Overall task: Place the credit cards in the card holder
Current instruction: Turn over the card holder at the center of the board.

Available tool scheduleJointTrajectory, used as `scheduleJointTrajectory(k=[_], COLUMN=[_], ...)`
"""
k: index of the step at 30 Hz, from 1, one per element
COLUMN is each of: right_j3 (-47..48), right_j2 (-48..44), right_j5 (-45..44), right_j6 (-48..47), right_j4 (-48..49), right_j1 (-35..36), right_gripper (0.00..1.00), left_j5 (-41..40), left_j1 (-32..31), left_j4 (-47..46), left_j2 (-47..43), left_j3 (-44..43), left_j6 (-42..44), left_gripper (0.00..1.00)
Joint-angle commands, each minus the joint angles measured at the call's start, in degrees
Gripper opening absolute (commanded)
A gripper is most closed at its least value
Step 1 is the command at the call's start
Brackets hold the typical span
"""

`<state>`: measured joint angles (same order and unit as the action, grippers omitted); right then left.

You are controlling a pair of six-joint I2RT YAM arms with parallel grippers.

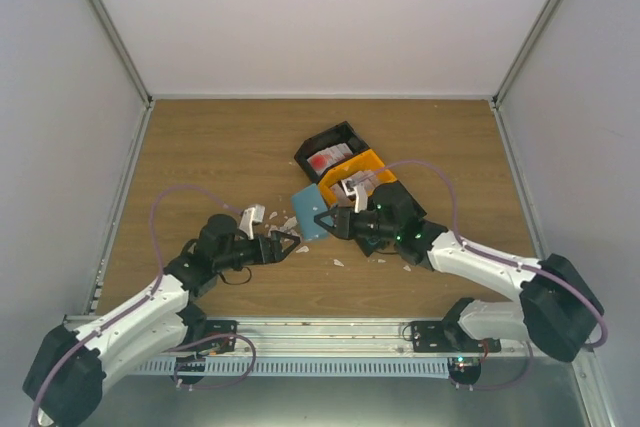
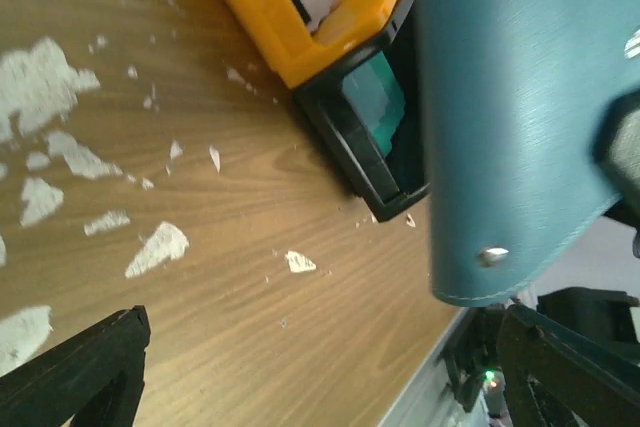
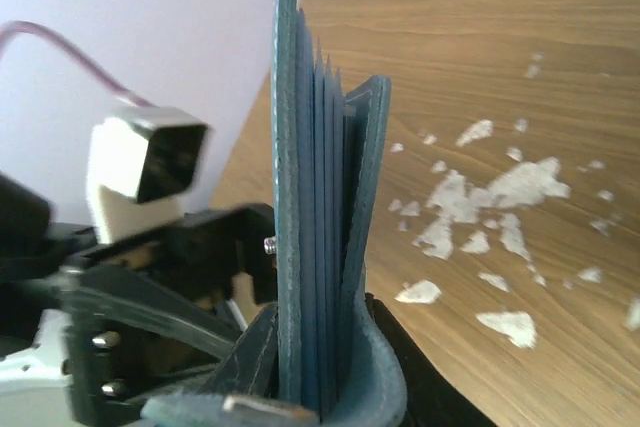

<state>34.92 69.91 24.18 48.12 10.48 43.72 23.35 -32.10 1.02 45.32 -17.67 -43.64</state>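
The card holder's covers are spread apart above its open strap (image 3: 376, 375). My left gripper should squeeze them while my right gripper folds the strap over the snap (image 2: 492, 257).
My right gripper (image 1: 328, 219) is shut on the blue-teal card holder (image 1: 309, 210) and holds it upright on edge above the table. In the right wrist view the card holder (image 3: 322, 237) stands between the jaws (image 3: 325, 387) with its pockets fanned. My left gripper (image 1: 287, 244) is open and empty, just left of the holder. In the left wrist view the holder (image 2: 510, 117) hangs at the right. Red-and-white credit cards (image 1: 322, 159) lie in a black tray (image 1: 345, 134), whitish cards (image 1: 355, 184) in an orange tray (image 1: 372, 161). A teal card (image 2: 378, 105) lies in another black tray (image 2: 372, 179).
White patches (image 1: 275, 219) where the wood surface has chipped off mark the table between the grippers; they also show in the left wrist view (image 2: 45, 77) and the right wrist view (image 3: 500, 197). The orange tray (image 2: 300, 17) abuts the black one. Grey walls enclose the table.
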Motion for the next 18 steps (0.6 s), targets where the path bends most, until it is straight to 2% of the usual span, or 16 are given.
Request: scheduleJointTrajectory(k=[1,5,8,11,15,18], right_j3=[-1.4,-3.5,-5.4,-6.8,-8.4,-8.2], right_j2=[3.9,7.5,8.5,9.2,9.9,11.3], right_j5=[7.7,12.0,14.1,16.2,18.7,20.6], right_j6=[3.8,7.7,9.8,11.4,13.1,13.1], right_j4=[14.9,23.0,30.0,34.6,39.3,39.9], right_j1=[0.3,0.3,0.3,0.3,0.3,0.2], right_gripper=[0.18,0.18,0.19,0.19,0.22,0.27], left_j5=[7.4,9.8,11.8,11.9,14.9,18.3], left_j1=[0.6,1.2,1.6,2.1,2.5,2.6], left_j4=[-20.1,-29.1,-31.5,-32.0,-35.9,-38.6], left_j2=[1.7,3.7,4.2,4.1,6.1,8.4], left_j3=[5.4,7.8,7.2,6.9,6.2,5.3], left_j6=[-13.0,-16.7,-16.9,-16.4,-16.5,-16.5], left_gripper=[0.92,0.89,0.9,0.83,0.66,0.45])
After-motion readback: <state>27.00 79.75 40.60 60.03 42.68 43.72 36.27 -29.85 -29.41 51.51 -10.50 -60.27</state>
